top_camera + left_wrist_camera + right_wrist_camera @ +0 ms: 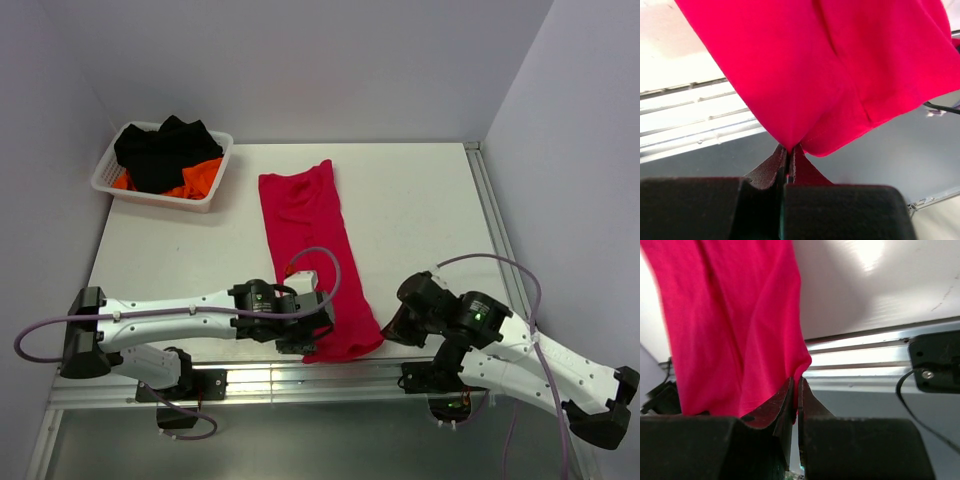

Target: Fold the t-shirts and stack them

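I should keep moving my right gripper forward with its corner until that corner lies over the t-shirt's middle, because my grippers pinch both near corners of the crimson red t-shirt.
A crimson red t-shirt lies in a long narrow strip down the middle of the white table, its near end lifted above the table by the front edge. My left gripper is shut on the near left corner of that end; in the left wrist view the cloth rises from the pinched fingertips. My right gripper is shut on the near right corner, where the red cloth bunches between its tips.
A white mesh basket stands at the back left with a black garment and an orange one in it. A metal rail runs along the table's front edge. Grey walls close the back and right.
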Motion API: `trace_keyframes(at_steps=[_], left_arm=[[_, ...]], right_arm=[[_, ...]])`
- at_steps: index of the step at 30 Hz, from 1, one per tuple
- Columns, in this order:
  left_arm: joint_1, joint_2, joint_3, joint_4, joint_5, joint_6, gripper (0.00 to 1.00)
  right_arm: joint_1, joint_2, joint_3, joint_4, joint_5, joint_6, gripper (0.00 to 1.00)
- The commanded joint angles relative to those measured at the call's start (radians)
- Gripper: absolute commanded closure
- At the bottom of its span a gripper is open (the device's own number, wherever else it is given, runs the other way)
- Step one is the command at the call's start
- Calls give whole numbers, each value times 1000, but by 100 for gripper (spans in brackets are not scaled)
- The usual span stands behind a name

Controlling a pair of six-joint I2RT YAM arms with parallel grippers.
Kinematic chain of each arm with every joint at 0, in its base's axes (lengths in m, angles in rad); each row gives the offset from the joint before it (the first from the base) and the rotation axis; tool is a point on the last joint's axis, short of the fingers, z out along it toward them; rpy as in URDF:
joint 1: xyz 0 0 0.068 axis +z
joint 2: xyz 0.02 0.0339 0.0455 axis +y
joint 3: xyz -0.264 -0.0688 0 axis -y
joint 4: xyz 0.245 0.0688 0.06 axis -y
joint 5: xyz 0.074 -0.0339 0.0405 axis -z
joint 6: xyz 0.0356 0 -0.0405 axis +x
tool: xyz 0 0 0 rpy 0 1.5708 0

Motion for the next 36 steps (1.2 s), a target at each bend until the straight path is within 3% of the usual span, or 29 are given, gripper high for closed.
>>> trace_keyframes(at_steps=[1,11,17,26,36], left_arm=[[24,-18,89,-145,-50,53,100],[229,-67,143,-119,51,156,100],[392,-69,121,-66,139,219,100],[579,87,212,-17,200,331,100],[720,252,321,19,271,394,100]], right_arm=[[7,22,110,-80,58,-19,100],[-20,260,314,-62,123,-187,100],[-158,413,403,9,63,-377,100],[-370,650,565,70,-17,-623,100],[-468,942,820,64,-81,-779,100]])
